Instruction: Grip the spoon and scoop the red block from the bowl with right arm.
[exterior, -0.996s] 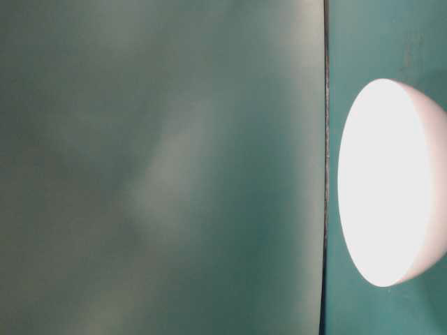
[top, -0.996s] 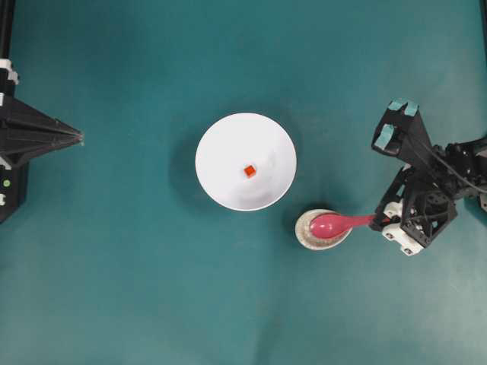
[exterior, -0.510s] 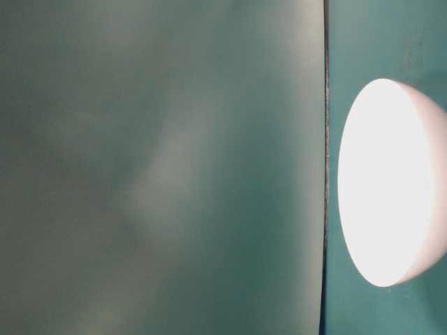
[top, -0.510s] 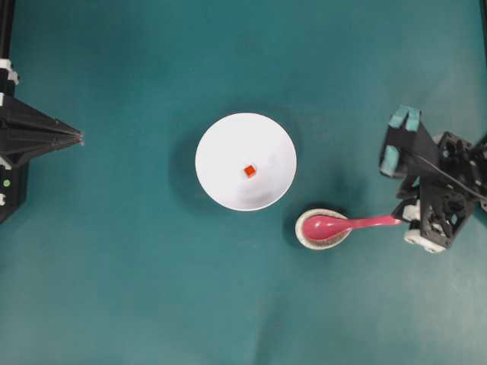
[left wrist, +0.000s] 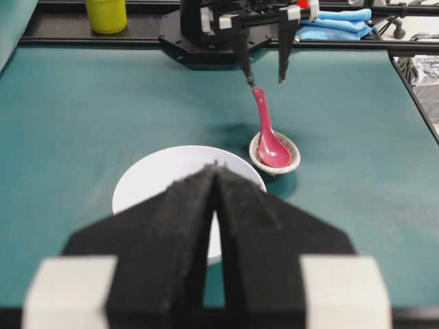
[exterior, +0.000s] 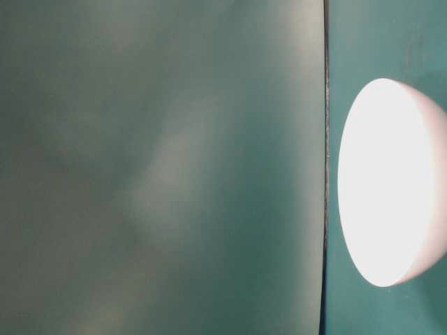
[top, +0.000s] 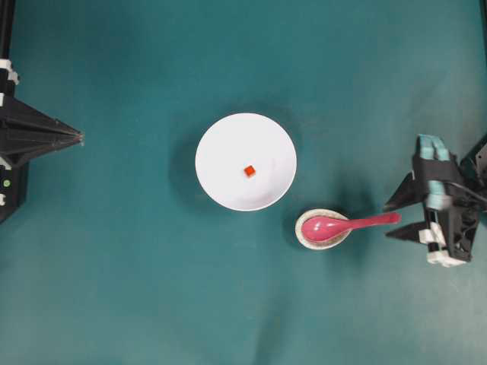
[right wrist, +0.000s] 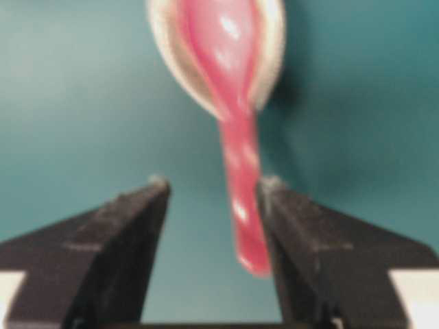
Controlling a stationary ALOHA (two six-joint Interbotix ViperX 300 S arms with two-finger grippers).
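Observation:
The pink spoon's handle (right wrist: 244,179) is off-centre, near one finger of my open right gripper, so I need to move the gripper over to straddle the handle's end (top: 390,218) before I close it.
The pink spoon (top: 346,223) lies with its bowl in a small speckled dish (top: 323,245) and its handle pointing right. My right gripper (top: 389,221) is open, with the end of the handle between its fingertips. In the right wrist view the handle (right wrist: 243,199) sits close to the right finger, gripper (right wrist: 215,185) unclosed. The tiny red block (top: 249,171) sits in the white bowl (top: 221,144), also seen side-on (exterior: 387,181). My left gripper (top: 79,138) is shut and empty at the far left; in its own view (left wrist: 216,168) it hides the block.
The left wrist view shows the bowl (left wrist: 151,181), the spoon (left wrist: 267,137) in its dish (left wrist: 293,161) and the right gripper (left wrist: 263,81) beyond. A yellow cup (left wrist: 106,14) and a blue cloth (left wrist: 339,20) lie behind the table's far rail.
My right gripper has drawn back to the right along the handle and turned in line with it, so more of the handle shows. The left arm, bowl and block have not moved.

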